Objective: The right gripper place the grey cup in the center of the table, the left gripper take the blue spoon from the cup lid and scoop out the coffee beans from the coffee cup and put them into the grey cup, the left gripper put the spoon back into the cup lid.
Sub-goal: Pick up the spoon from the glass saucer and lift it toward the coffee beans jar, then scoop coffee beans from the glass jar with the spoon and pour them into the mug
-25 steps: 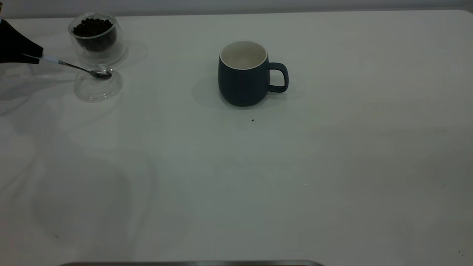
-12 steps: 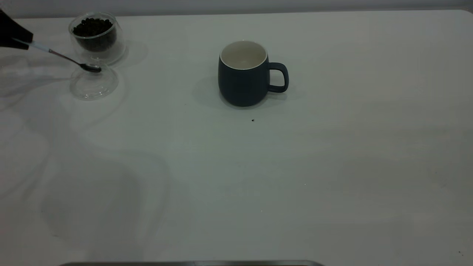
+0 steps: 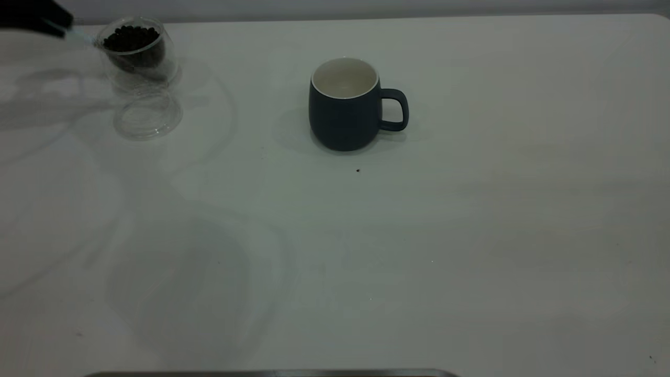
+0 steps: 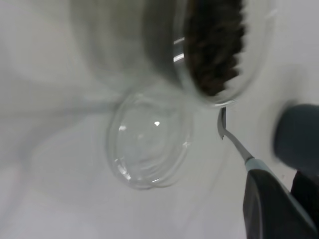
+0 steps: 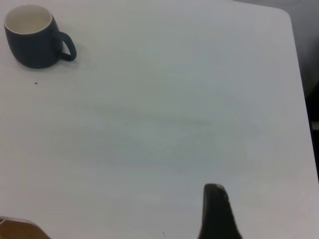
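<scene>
The robot's left gripper needs to lift the spoon and move it above the coffee beans (image 3: 132, 39) before it scoops, since the spoon's metal bowl (image 4: 222, 124) is hanging outside the coffee cup's rim.
My left gripper (image 3: 39, 18) is at the far left corner, shut on the pale handle of the blue spoon (image 3: 78, 36). In the left wrist view the gripper (image 4: 276, 181) holds the spoon (image 4: 234, 142) with its metal bowl at the rim of the coffee cup (image 4: 214, 45). The coffee cup (image 3: 136, 50) is clear glass and holds dark coffee beans (image 3: 131, 37). The clear cup lid (image 3: 148, 115) lies empty in front of it and also shows in the left wrist view (image 4: 149, 144). The grey cup (image 3: 345, 104) stands upright mid-table, empty, handle to the right. My right gripper (image 5: 215, 211) is far from the cup (image 5: 30, 35).
The off-white table (image 3: 419, 251) has a tiny dark speck (image 3: 358, 170) just in front of the grey cup. The table's rounded far right corner (image 5: 284, 12) shows in the right wrist view.
My left gripper has lifted the spoon out of the cup lid and carried it back and up to the coffee cup's rim. The lid has slid slightly to the right.
</scene>
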